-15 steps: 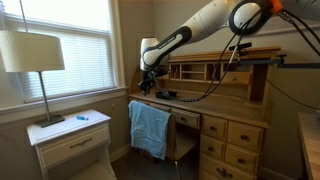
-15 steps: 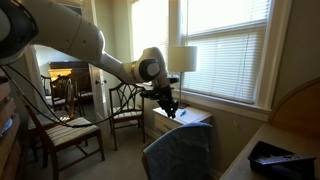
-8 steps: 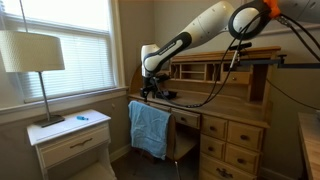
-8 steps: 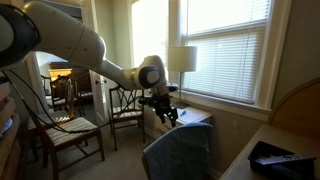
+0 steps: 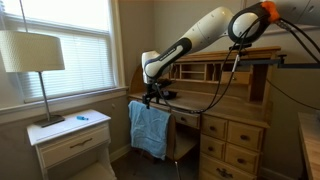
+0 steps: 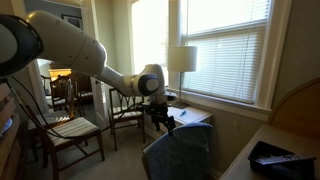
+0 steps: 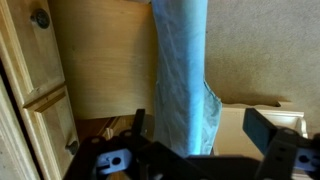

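The light blue towel [image 7: 192, 110] is between my gripper's open fingers, so I should keep going down until the towel's top edge [image 5: 150, 107] is inside them, then close.
A light blue towel [image 5: 150, 128] hangs over the back of a chair pushed in at the wooden desk [image 5: 235, 112]. My gripper [image 5: 152, 98] hovers just above the towel's top edge, pointing down, its jaws spread wide. Seen from the opposite side, the gripper [image 6: 160, 118] sits over the draped towel [image 6: 180, 155]. In the wrist view the towel [image 7: 180, 70] runs down the middle of the picture, and the gripper [image 7: 200, 135] straddles it with dark fingers [image 7: 266, 130] apart on either side. Nothing is gripped.
A white nightstand [image 5: 72, 142] with a lamp [image 5: 30, 50] stands by the window beside the towel. Desk drawers [image 7: 35, 90] lie close to the towel. Several wooden chairs [image 6: 75, 128] stand behind the arm. A black tray [image 6: 272, 155] rests on a surface nearby.
The jaws have gone from nearly closed to wide open. The gripper has dropped slightly toward the towel's top edge.
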You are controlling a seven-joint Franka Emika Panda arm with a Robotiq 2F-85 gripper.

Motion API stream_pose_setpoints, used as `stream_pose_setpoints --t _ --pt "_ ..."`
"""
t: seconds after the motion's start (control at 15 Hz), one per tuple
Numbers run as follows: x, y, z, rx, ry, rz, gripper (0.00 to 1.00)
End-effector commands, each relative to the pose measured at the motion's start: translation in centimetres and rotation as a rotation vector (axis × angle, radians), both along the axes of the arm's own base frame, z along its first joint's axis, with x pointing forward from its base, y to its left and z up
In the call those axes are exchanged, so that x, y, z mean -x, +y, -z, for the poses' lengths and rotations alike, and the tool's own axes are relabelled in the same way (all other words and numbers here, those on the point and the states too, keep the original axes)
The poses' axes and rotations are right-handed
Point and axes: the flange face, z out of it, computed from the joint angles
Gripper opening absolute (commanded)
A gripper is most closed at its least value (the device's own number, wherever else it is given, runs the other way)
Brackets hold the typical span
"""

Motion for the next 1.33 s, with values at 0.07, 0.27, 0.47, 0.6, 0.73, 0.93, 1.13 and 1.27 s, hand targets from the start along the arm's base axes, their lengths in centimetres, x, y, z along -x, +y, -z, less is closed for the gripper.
stream_pose_setpoints --t 0.07,0.27,0.47,0.6,0.73,0.93,1.13,1.27 --pt "0.2 -0.3 1.9 -0.021 0.031 -0.027 1.00" --pt "0.3 -0.4 2.8 -0.020 0.028 -0.054 1.00" --pt "0.3 -0.5 3.4 -0.020 0.028 -0.071 1.00" --pt "0.4 -0.5 3.7 -0.017 0.030 -0.078 0.99" --pt "0.4 -0.5 3.8 -0.016 0.033 -0.083 0.74" --pt "0.4 -0.6 3.8 -0.015 0.032 -0.085 0.58" --pt "0.4 -0.6 3.7 -0.014 0.032 -0.084 0.43" --pt "0.3 -0.6 3.7 -0.014 0.031 -0.085 0.28"
